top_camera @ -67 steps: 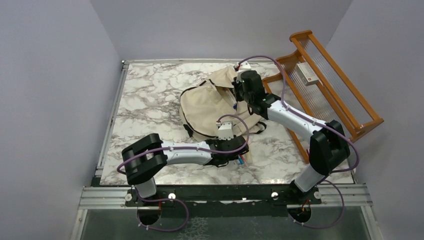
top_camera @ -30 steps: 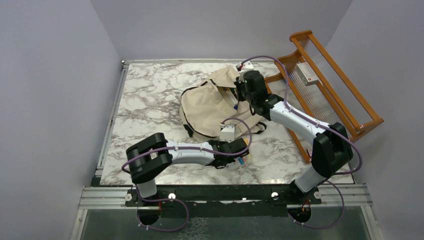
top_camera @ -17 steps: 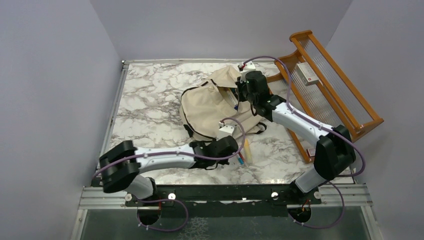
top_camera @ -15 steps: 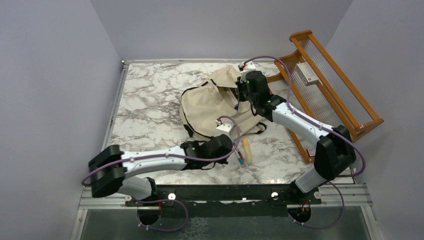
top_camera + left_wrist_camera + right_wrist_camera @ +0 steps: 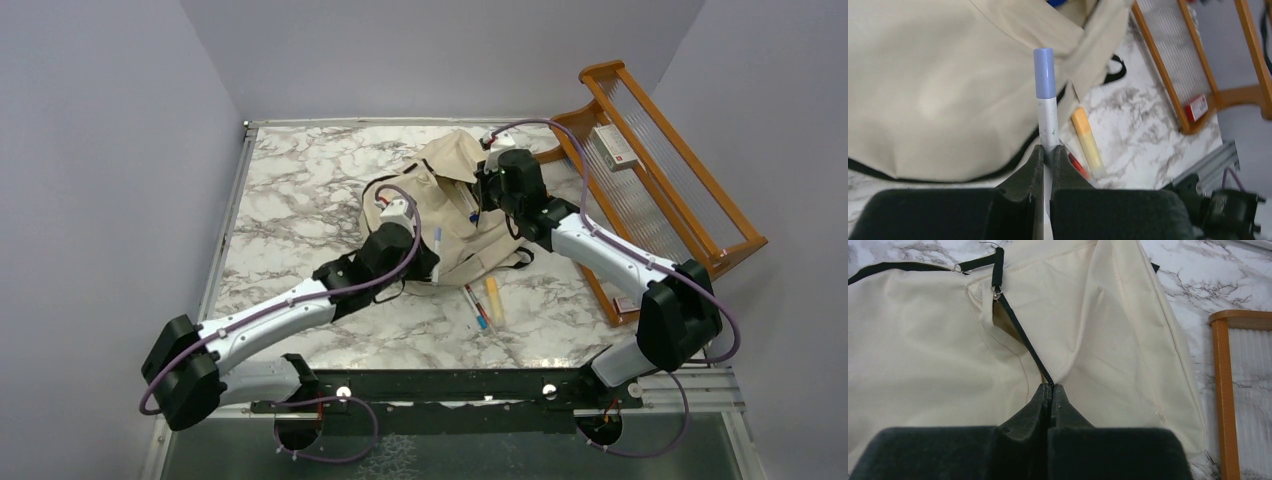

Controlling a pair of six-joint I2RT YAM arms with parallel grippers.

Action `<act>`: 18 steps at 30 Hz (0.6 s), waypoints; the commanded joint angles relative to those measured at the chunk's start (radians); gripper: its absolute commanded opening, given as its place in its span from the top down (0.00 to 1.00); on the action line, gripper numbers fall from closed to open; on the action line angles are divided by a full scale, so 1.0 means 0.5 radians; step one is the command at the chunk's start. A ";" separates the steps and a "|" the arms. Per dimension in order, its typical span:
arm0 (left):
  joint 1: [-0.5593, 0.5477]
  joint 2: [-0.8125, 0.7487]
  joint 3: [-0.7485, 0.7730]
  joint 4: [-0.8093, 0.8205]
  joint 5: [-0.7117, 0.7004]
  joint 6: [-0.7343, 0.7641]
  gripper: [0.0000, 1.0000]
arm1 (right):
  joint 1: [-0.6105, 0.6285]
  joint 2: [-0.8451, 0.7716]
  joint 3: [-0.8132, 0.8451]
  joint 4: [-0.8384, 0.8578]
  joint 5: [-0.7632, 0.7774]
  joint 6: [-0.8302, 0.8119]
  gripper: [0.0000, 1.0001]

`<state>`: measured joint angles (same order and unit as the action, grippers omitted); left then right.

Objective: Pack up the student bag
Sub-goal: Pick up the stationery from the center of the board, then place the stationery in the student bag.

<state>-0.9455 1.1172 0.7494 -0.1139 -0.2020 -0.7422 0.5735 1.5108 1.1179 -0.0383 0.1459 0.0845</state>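
Note:
The lavender cap [image 5: 437, 235] of the pen points toward the bag's opening [image 5: 461, 195] under the bag's raised zipper edge. My left gripper should keep moving the pen in until it is inside, then let go.
The student bag [image 5: 425, 195] is a beige fabric backpack lying at the back middle of the marble table, also filling the left wrist view [image 5: 943, 85] and the right wrist view [image 5: 1098, 325]. My left gripper [image 5: 428, 258] [image 5: 1048, 148] hovers over the bag's front edge, shut on a white pen [image 5: 1047, 122] with a lavender cap [image 5: 1044, 72]. My right gripper [image 5: 479, 204] [image 5: 1048, 386] is shut on the bag's black zipper edge [image 5: 1020, 337], pulling the fabric up. The bag's inside is partly visible.
A yellow marker [image 5: 492, 297] [image 5: 1086, 141] and a red pen [image 5: 475, 306] [image 5: 1077, 165] lie on the table just in front of the bag. A wooden rack [image 5: 650, 175] [image 5: 1224, 390] stands at the right, with a white box [image 5: 614, 146] on it.
My left arm has lifted the white pen off the table near the front and swung back and left, so the pen now hangs over the bag. My right gripper has barely moved.

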 commanded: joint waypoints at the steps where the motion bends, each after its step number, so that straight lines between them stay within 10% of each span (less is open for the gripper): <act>1: 0.261 0.281 0.247 0.099 0.198 -0.097 1.00 | -0.015 -0.077 0.004 0.048 0.001 -0.010 1.00; 18: 0.509 1.107 0.831 0.206 0.467 -0.259 1.00 | -0.015 0.012 0.157 -0.034 -0.135 0.197 0.99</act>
<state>-0.7166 1.6066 1.0870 -0.0597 -0.0414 -0.8581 0.5697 1.5120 1.1496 -0.0547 0.1154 0.1509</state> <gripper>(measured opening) 0.027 0.014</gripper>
